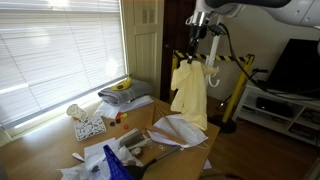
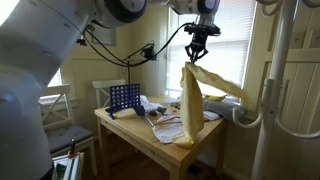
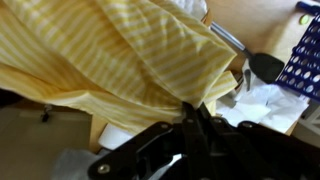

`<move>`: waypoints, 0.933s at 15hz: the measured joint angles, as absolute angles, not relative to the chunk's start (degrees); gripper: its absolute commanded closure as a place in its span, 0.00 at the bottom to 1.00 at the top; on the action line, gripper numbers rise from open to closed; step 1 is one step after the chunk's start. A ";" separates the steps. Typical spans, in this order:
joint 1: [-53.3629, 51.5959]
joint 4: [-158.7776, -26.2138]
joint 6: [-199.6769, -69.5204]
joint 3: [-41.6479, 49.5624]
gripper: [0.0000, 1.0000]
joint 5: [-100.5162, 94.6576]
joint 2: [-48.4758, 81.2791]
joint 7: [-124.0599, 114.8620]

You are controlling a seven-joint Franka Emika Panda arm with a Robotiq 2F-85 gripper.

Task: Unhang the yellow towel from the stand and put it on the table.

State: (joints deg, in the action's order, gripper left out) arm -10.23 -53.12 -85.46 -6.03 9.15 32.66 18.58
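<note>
My gripper should go on bringing the towel's top inward until it's over the table, then release, since the yellow towel's lower folds [image 1: 190, 112] already hang over the table's end.
My gripper [image 1: 197, 47] is shut on the top of the pale yellow towel [image 1: 188, 95] and holds it up in the air beside the table's far end. The towel hangs in long folds, with its lower edge at the table top [image 1: 40, 150]. In an exterior view one part of the towel [image 2: 188, 100] stretches sideways from the gripper [image 2: 197, 57] toward the slim white stand [image 2: 268, 120]. The stand's pole and a hook also show just behind the towel [image 1: 213, 62]. In the wrist view the fingers [image 3: 190, 118] pinch a bunch of the striped yellow towel [image 3: 110, 50].
White paper sheets [image 1: 176, 130], a blue grid rack [image 2: 123, 97], a grey cloth with a banana [image 1: 122, 92] and small things lie on the table [image 2: 120, 128]. A yellow-and-black post [image 1: 240, 85] and a TV [image 1: 296, 65] stand behind. A chair [image 2: 60, 130] stands beside the table.
</note>
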 measured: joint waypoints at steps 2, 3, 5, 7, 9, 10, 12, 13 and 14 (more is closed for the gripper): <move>-12.89 -49.03 -80.87 -6.82 0.98 8.89 38.02 19.29; -13.92 -46.99 -78.53 -7.21 0.98 8.87 40.46 20.19; -15.46 -42.80 -73.97 -7.54 0.98 8.42 44.70 23.39; -16.03 -38.58 -70.72 -7.43 0.98 7.69 48.12 26.21; -15.56 -35.51 -69.89 -7.58 0.68 6.64 50.37 28.83; -15.09 -34.27 -69.08 -7.77 0.61 6.59 51.29 30.41; -14.02 -32.15 -65.86 -8.80 0.47 6.60 52.90 33.71; -13.58 -31.16 -63.75 -9.34 0.41 6.61 53.61 35.14; -13.25 -30.31 -61.74 -9.78 0.35 6.63 54.24 36.29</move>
